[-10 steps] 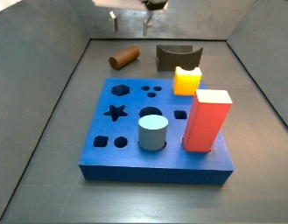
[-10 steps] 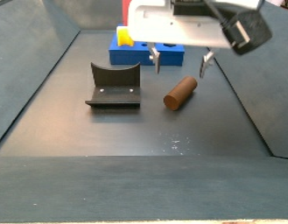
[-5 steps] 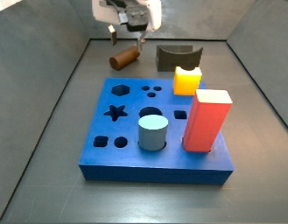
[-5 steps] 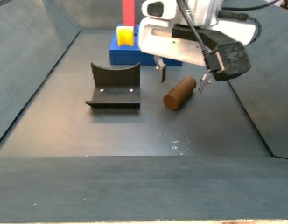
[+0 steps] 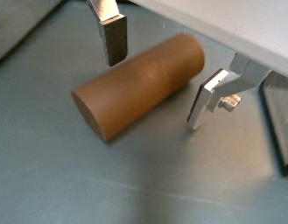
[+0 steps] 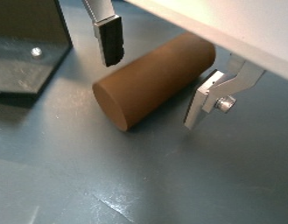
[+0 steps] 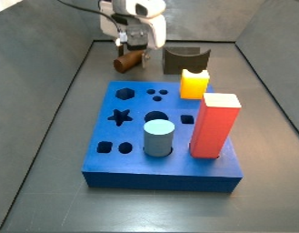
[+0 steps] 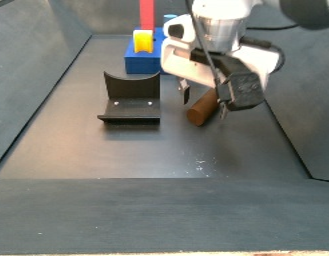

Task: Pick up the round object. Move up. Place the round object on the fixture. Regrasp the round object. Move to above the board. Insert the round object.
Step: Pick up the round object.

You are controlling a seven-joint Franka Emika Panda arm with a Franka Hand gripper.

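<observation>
The round object will stay cradled on the fixture's top when I place it there, because the fixture's top dips in a curve between raised corners.
The round object is a reddish-brown cylinder peg lying on its side on the dark floor; it also shows in the other wrist view and in both side views. My gripper is open and straddles the peg, one finger on each side with a gap to the peg; it also shows in both side views. The fixture stands beside the peg. The blue board lies further off.
On the board stand a yellow notched block, a red block and a light blue-grey cylinder. Grey walls enclose the floor. A corner of the fixture's base plate shows in a wrist view.
My gripper has come down from above the floor and now has its open fingers on either side of the peg. The peg has not moved.
</observation>
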